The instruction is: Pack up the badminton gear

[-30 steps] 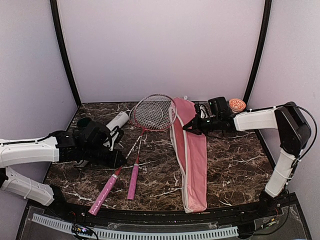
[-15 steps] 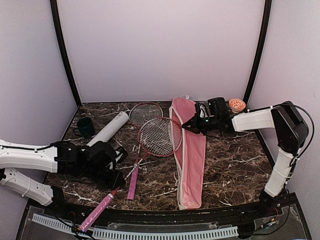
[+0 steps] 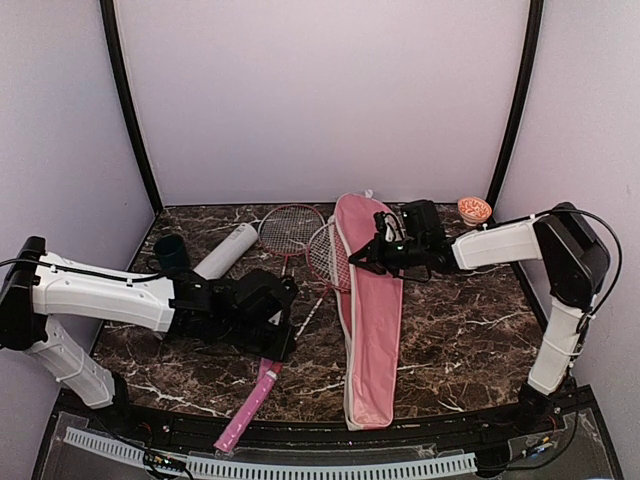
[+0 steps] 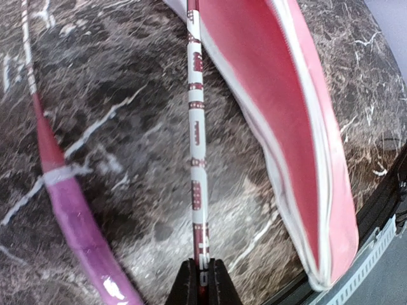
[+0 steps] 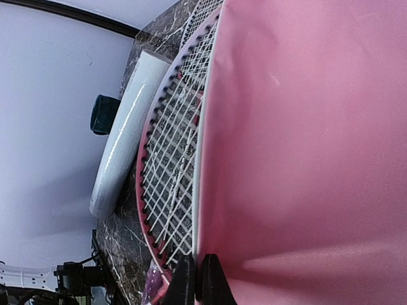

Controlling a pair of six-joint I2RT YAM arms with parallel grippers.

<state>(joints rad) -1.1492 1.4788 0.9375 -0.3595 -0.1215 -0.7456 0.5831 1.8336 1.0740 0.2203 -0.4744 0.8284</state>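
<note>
The racket's head point(image 3: 326, 256) meets the cover's open edge point(image 3: 346, 292) under the cover's raised flap, so the robot's left gripper should go on sliding it in until the racket's stem is inside.
The large pink cover point(image 3: 375, 330) lies lengthwise right of centre. My right gripper point(image 3: 372, 252) is shut on its white-trimmed edge point(image 5: 198, 190) and holds the flap raised. My left gripper point(image 3: 288, 335) is shut on the red-and-white shaft point(image 4: 196, 140) of one racket. That racket's head point(image 3: 322, 258) sits at the cover's open edge, partly under the flap point(image 5: 178, 146), and its pink handle point(image 3: 250, 405) trails towards the front. The second racket's head point(image 3: 288, 228) lies behind, its handle point(image 4: 76, 222) left of my left jaws. The pale grey tube point(image 3: 225, 250) lies at the back left. No shuttlecocks show.
A dark green cup point(image 3: 170, 250) stands left of the tube. An orange-patterned bowl point(image 3: 474, 209) sits at the back right corner. The cover's narrow end point(image 4: 318, 273) reaches close to the table's front edge. Purple walls enclose three sides.
My left arm has swung right and forward, carrying the held racket so its head now meets the cover's opening. The right gripper and the cover's top have shifted slightly left.
</note>
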